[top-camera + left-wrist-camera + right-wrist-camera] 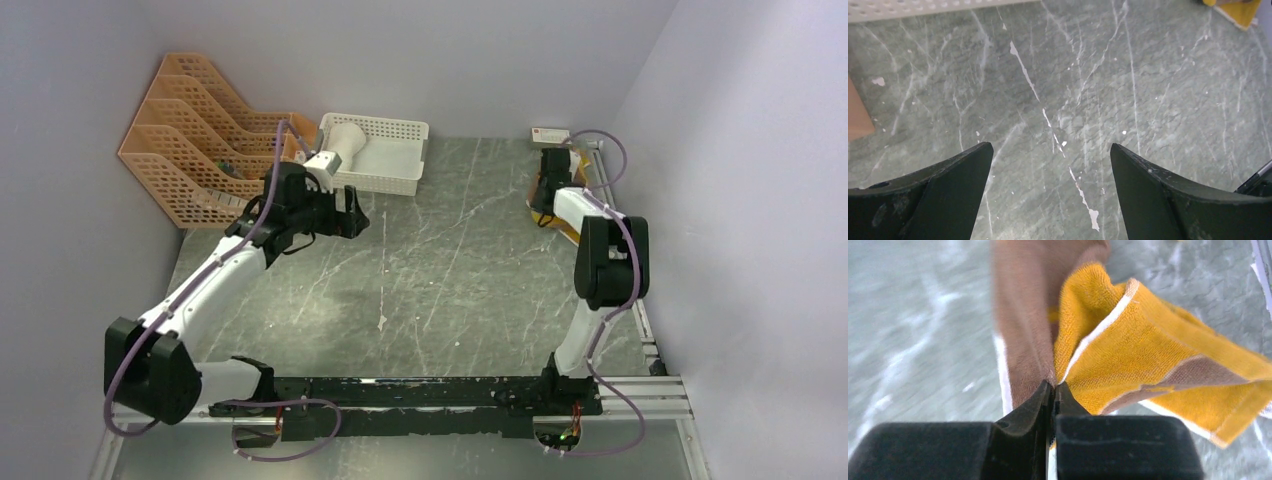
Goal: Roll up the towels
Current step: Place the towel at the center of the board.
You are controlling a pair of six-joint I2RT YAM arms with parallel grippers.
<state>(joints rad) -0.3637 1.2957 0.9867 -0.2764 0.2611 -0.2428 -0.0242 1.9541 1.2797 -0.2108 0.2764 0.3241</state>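
The towel (1148, 340) hangs crumpled in my right gripper, far from my left gripper. I should lay it in the middle of the table (462, 245) and spread it with both grippers before rolling.
The brown and mustard-yellow towel (1148, 355) is pinched in my right gripper (1054, 385), whose jaws are closed on a fold of it; it hangs crumpled over the table. In the top view my right gripper (545, 195) is at the back right, and only yellow bits of the towel (570, 232) show beside the arm. The towel's yellow corner also shows in the left wrist view (1233, 10). The cream-white towel (345, 140) lies as a roll in the white basket (400, 180). My left gripper (355, 215) is open and empty above bare table (1052, 147), just in front of the basket.
Orange file racks (200, 140) stand at the back left, close to my left arm. A small white box (550, 134) sits at the back right. A metal rail (645, 330) runs along the right edge. Walls close in on three sides.
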